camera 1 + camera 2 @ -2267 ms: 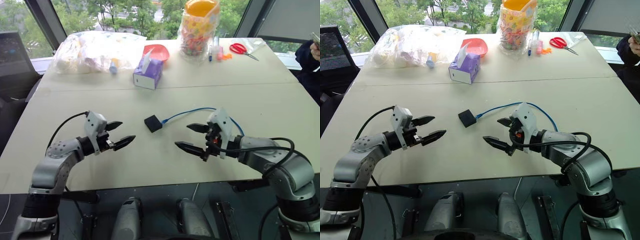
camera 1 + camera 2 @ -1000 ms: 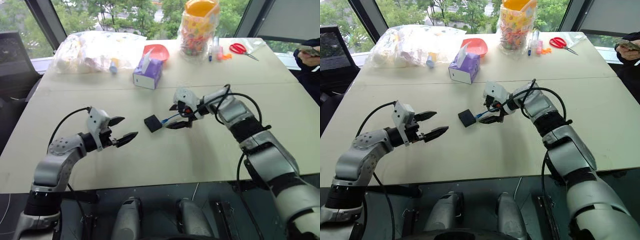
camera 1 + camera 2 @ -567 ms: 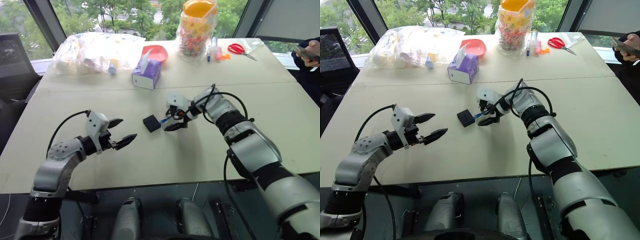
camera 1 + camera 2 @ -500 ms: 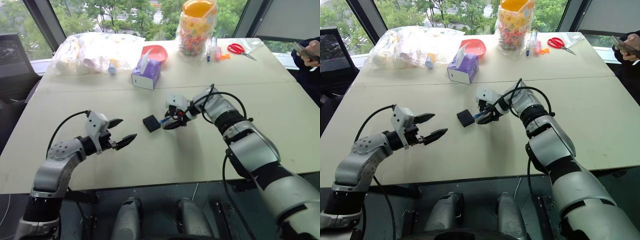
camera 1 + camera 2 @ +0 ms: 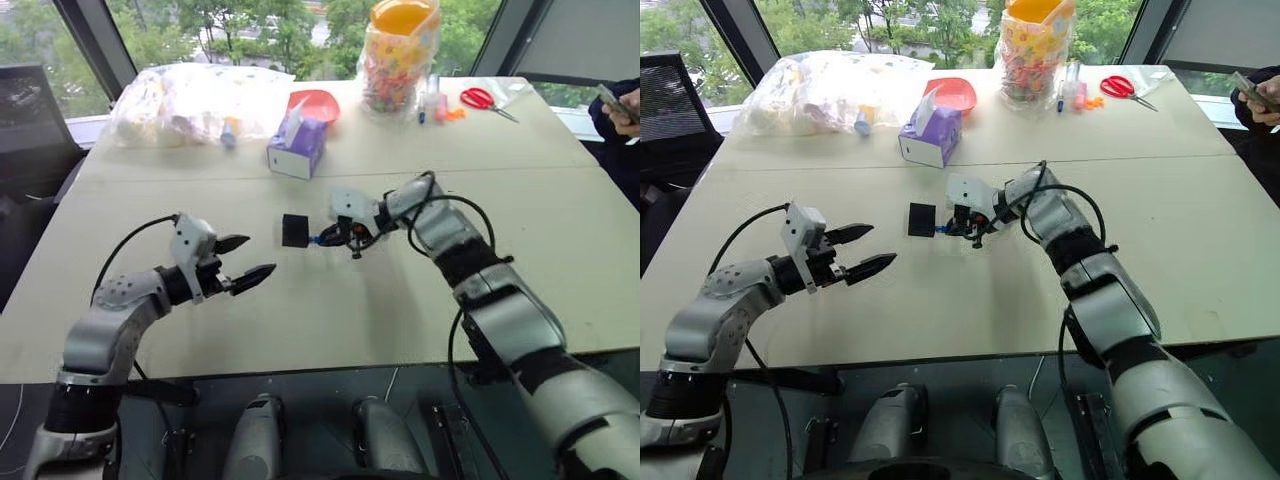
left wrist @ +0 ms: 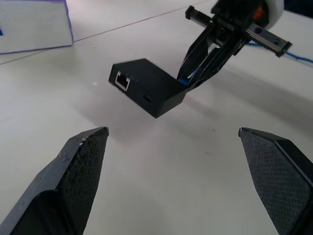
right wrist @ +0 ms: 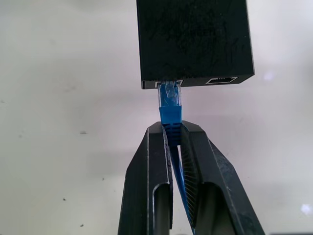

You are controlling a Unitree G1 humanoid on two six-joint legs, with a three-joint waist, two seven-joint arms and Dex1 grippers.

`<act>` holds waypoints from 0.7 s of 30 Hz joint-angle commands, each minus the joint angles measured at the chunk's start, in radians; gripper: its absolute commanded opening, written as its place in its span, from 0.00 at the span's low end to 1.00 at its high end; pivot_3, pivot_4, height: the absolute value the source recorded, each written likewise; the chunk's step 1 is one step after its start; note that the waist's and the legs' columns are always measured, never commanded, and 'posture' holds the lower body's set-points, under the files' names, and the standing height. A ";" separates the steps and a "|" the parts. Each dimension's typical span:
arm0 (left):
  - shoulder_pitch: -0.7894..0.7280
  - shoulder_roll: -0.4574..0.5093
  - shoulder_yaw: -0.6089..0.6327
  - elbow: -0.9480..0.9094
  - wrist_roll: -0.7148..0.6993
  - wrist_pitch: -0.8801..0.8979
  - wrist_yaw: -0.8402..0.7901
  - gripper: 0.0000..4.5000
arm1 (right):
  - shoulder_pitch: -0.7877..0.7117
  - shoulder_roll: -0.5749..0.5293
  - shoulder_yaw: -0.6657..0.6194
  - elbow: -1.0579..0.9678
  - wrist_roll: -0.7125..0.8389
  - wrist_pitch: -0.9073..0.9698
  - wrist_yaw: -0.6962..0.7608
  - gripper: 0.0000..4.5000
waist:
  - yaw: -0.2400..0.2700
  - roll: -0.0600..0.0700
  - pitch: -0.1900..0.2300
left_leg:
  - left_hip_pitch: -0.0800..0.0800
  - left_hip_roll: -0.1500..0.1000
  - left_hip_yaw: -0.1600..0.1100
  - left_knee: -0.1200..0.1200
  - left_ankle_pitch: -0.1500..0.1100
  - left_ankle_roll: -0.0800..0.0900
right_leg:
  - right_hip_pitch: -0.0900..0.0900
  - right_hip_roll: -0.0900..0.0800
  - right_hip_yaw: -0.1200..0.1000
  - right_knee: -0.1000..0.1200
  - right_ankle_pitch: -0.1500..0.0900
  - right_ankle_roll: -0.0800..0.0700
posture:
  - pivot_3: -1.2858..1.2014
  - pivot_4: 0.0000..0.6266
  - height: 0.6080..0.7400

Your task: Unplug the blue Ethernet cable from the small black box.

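The small black box (image 6: pixel 147 87) is hanging only by its plug, so the blue Ethernet cable (image 6: pixel 184 80) will remain stuck in it when the robot's right gripper opens.
The small black box (image 5: pixel 295 230) hangs just above the table at the middle, its shadow beneath it, with an empty port (image 6: pixel 121 81) facing my left gripper. The blue Ethernet cable (image 7: pixel 169 116) is plugged into the box's other side. My right gripper (image 5: pixel 335 238) is shut on the cable right behind the plug, its fingers (image 7: pixel 156 161) pinching the blue boot. My left gripper (image 5: pixel 248 259) stands open to the left of the box, apart from it, with nothing between its fingers (image 6: pixel 83 166).
A purple tissue box (image 5: pixel 297 148), a red bowl (image 5: pixel 315 102) and a clear plastic bag (image 5: pixel 195 100) lie at the back. A jar of sweets (image 5: pixel 400 55) and red scissors (image 5: pixel 485 98) stand at the back right. A person's hand (image 5: pixel 620 100) shows at the right edge.
My right gripper has shut on the blue cable behind the plug and drawn left and slightly up; the black box has turned and come off the table. The left arm has stayed put.
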 commanded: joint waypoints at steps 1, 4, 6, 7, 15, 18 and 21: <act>-0.084 0.020 0.042 0.027 -0.101 0.105 -0.034 1.00 | 0.127 -0.036 -0.099 -0.383 -0.003 0.010 -0.164 0.01 | -0.002 0.000 0.000 | 0.000 0.000 0.000 0.000 0.000 0.000 | 0.000 0.000 0.000 0.000 0.000 0.001 | 0.52 0.24 0.96; -0.136 0.024 0.035 0.056 -0.146 0.169 -0.061 1.00 | 0.238 -0.066 -0.109 -0.550 -0.066 -0.047 -0.281 0.01 | -0.010 0.000 0.000 | 0.001 0.000 0.000 0.000 0.000 -0.001 | 0.000 0.000 0.000 0.001 0.000 0.001 | 0.52 0.24 0.96; -0.170 0.020 0.030 0.073 -0.168 0.203 -0.071 1.00 | 0.289 -0.074 -0.106 -0.623 -0.097 -0.077 -0.340 0.01 | -0.011 0.000 0.000 | 0.002 0.000 0.000 0.000 0.001 -0.001 | 0.000 0.000 0.000 0.001 0.000 0.001 | 0.52 0.24 0.96; -0.185 0.016 0.032 0.081 -0.181 0.221 -0.072 1.00 | 0.308 -0.078 -0.102 -0.654 -0.107 -0.094 -0.358 0.01 | -0.010 0.000 0.000 | 0.002 0.000 0.000 0.000 0.001 -0.001 | 0.000 0.001 0.000 0.001 0.000 0.001 | 0.52 0.24 0.96; -0.271 -0.007 0.079 0.112 -0.311 0.362 -0.077 1.00 | 0.334 -0.124 -0.039 -0.688 -0.261 -0.261 -0.488 0.01 | -0.006 -0.001 0.001 | 0.002 0.000 -0.001 0.003 0.001 -0.002 | 0.002 0.001 0.000 0.001 -0.002 -0.002 | 0.52 0.24 0.96; -0.279 -0.008 0.090 0.111 -0.339 0.389 -0.069 1.00 | 0.343 -0.140 -0.016 -0.687 -0.296 -0.311 -0.503 0.01 | -0.006 -0.002 0.001 | 0.002 0.000 -0.001 0.004 0.001 -0.002 | 0.003 0.001 0.000 0.001 -0.002 -0.003 | 0.52 0.24 0.96; -0.279 -0.009 0.094 0.108 -0.346 0.397 -0.059 1.00 | 0.351 -0.146 -0.005 -0.688 -0.310 -0.339 -0.509 0.01 | -0.006 -0.002 0.001 | 0.002 0.000 -0.002 0.004 0.001 -0.002 | 0.003 0.001 0.000 0.001 -0.002 -0.002 | 0.52 0.24 0.96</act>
